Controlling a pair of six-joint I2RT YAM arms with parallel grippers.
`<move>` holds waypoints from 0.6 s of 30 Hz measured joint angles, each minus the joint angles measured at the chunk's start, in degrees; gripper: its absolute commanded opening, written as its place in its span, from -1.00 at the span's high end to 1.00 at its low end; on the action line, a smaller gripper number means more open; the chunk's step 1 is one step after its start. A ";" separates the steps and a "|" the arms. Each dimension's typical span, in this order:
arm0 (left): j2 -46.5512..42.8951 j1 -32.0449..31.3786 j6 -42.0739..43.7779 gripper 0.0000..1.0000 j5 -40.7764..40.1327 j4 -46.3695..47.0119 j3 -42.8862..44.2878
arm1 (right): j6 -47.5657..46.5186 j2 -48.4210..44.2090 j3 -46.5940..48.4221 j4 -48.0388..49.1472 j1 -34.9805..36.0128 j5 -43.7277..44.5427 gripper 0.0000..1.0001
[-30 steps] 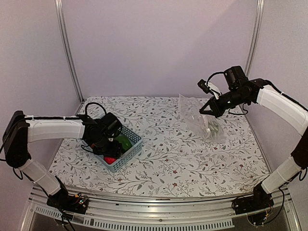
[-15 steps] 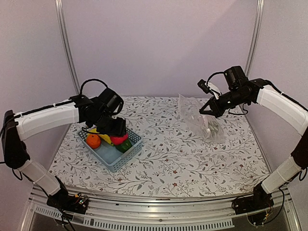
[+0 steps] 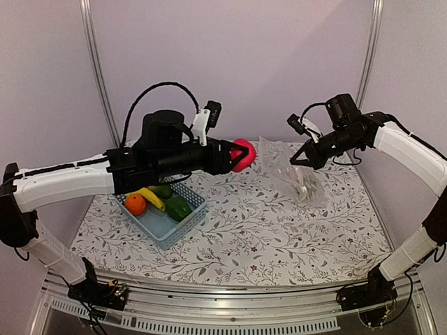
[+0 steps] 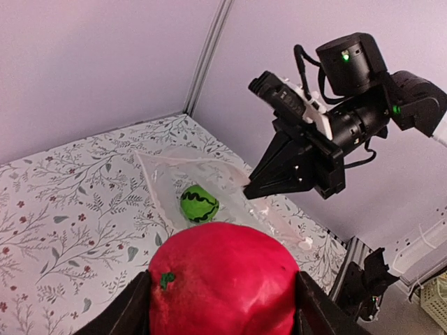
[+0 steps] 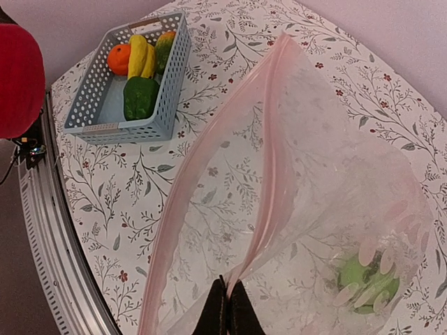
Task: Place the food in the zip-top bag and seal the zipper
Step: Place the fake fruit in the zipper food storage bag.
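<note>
My left gripper is carrying the pinkish-red fake fruit forward, and the bag's opening (image 5: 218, 180) stands open toward the fruit. My left gripper should carry on going until the fruit gets to the bag's opening, and then let go.
My left gripper (image 3: 238, 155) is shut on a pinkish-red ball (image 3: 245, 153) and holds it in the air just left of the zip-top bag (image 3: 297, 178). In the left wrist view the ball (image 4: 222, 276) fills the space between the dark fingers (image 4: 133, 313). My right gripper (image 5: 226, 308) is shut on the bag's mouth edge by the pinkish zipper (image 5: 209, 174) and holds the mouth up and open. A striped green ball (image 5: 367, 283) lies inside the bag. An orange (image 3: 135, 204), a banana (image 3: 150, 197) and dark green pieces (image 3: 178, 207) lie in the basket.
The light blue slotted basket (image 3: 183, 225) stands on the flowered table at the left, below my left arm. Grey walls and metal posts (image 3: 98, 77) close the back and sides. The metal rail (image 3: 230, 310) runs along the near edge.
My left arm has lifted the pinkish-red ball out of the basket and carried it up and right, close to the bag's mouth. The right arm has held still.
</note>
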 measured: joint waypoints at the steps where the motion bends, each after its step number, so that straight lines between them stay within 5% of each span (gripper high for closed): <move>1: 1.64 -0.57 0.42 0.20 0.59 3.15 0.55 | -0.09 0.00 0.35 -0.28 0.02 -0.02 1.00; 11: 23.61 -2.21 0.31 0.22 -0.96 12.85 16.65 | -0.33 0.00 1.97 -3.65 0.76 -0.07 1.00; 18: 28.17 -2.32 -1.07 0.12 -4.59 12.39 18.62 | 0.15 0.00 7.08 -7.15 0.76 -1.18 1.00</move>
